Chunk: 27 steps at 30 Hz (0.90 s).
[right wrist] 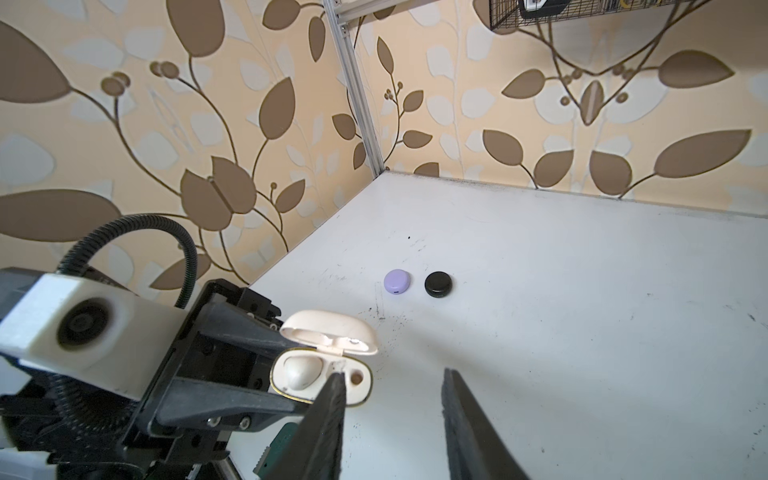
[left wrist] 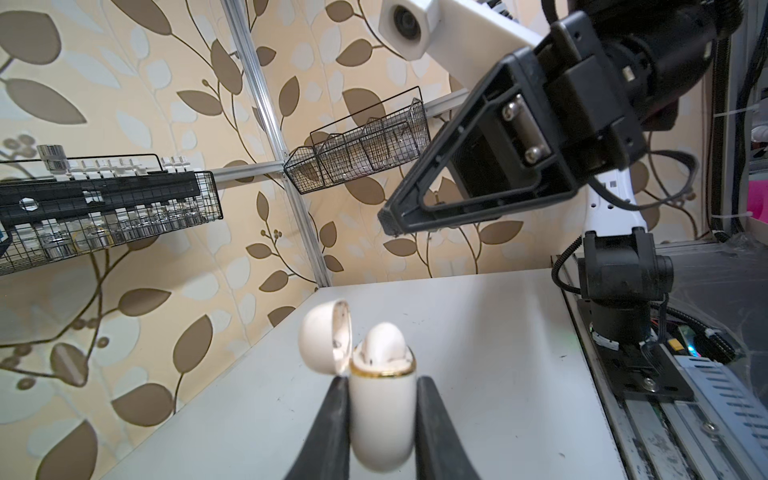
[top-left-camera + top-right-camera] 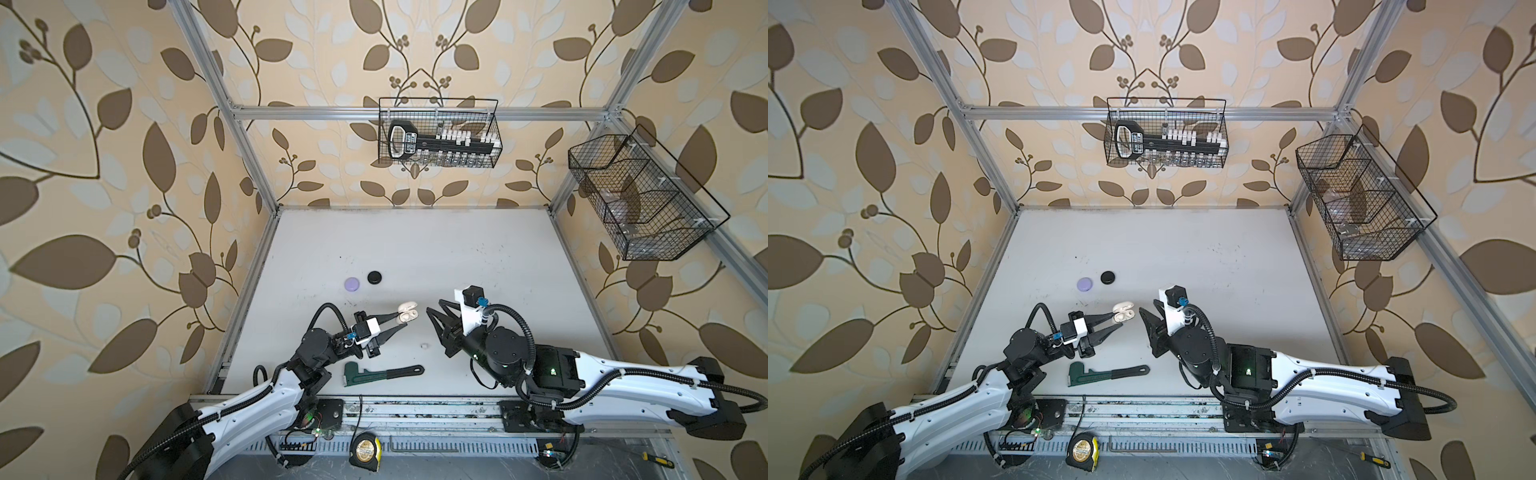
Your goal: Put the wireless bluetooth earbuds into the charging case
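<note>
The case's empty slot (image 1: pixel 357 377) has my empty right gripper hanging beside it, so my left gripper should pull the case back while my right gripper gets the loose earbud (image 3: pixel 424 345).
My left gripper (image 3: pixel 402 320) is shut on the cream charging case (image 2: pixel 382 411), which it grips by its sides well above the table. The case's lid (image 1: pixel 328 328) stands open. One white earbud (image 1: pixel 301 370) sits in a slot of the case (image 1: pixel 320 395), and the slot beside it shows an empty hole. Another tiny white earbud (image 3: pixel 424 345) lies loose on the table between the arms. My right gripper (image 1: pixel 395 372) hangs open and empty just right of the case, one finger overlapping the case's rim in the right wrist view. Both top views show the case (image 3: pixel 1123 316) between the grippers.
A closed lilac round case (image 3: pixel 352 284) and a closed black one (image 3: pixel 375 277) lie farther back on the white table (image 3: pixel 478 257). A green pipe wrench (image 3: pixel 382 372) lies near the front edge. Wire baskets (image 3: pixel 438 133) hang on the back and right walls. A tape measure (image 3: pixel 365 451) rests below the front rail.
</note>
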Available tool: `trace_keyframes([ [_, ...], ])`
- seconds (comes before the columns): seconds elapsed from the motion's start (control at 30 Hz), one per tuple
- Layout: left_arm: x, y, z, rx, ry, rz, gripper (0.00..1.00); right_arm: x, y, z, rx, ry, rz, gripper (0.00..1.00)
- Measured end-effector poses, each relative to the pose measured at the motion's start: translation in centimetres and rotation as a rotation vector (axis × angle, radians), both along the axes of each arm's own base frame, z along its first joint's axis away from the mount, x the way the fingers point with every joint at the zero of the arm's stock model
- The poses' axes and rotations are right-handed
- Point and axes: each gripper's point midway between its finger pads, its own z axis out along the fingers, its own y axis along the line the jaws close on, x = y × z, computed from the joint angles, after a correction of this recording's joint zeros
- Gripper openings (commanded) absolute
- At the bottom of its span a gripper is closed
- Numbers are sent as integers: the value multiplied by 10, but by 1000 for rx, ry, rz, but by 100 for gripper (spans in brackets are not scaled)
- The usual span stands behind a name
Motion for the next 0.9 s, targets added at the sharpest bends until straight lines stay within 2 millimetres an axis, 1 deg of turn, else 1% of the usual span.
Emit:
trace_keyframes([
  [0.13, 0, 0, 0, -1, 0, 2, 0, 3, 3, -5, -14, 10, 11, 40],
  [0.23, 3, 1, 0, -3, 5, 18, 0, 19, -10, -7, -8, 25, -45, 46],
  [0.3, 9, 4, 0, -13, 23, 55, 0, 36, -28, -8, 6, 38, -115, 55],
  [0.4, 23, 9, -3, -30, 75, 124, 0, 60, -61, -19, 0, 85, -239, 57],
  [0.43, 28, 10, -6, -33, 97, 146, 0, 65, -70, -25, -11, 108, -273, 57],
  [0.5, 40, 11, -14, -39, 154, 192, 0, 78, -94, -48, -51, 192, -361, 57],
  [0.53, 44, 12, -18, -40, 183, 209, 0, 81, -102, -56, -67, 225, -384, 56],
  [0.6, 51, 11, -27, -43, 237, 226, 0, 82, -115, -75, -86, 296, -405, 56],
  [0.7, 54, 7, -30, -65, 311, 207, 0, 70, -115, -97, -89, 363, -354, 57],
  [0.77, 59, 2, -22, -104, 369, 189, 0, 62, -115, -107, -91, 400, -329, 59],
  [0.9, 65, -2, 10, -226, 432, 148, 0, 49, -127, -120, -81, 451, -342, 60],
])
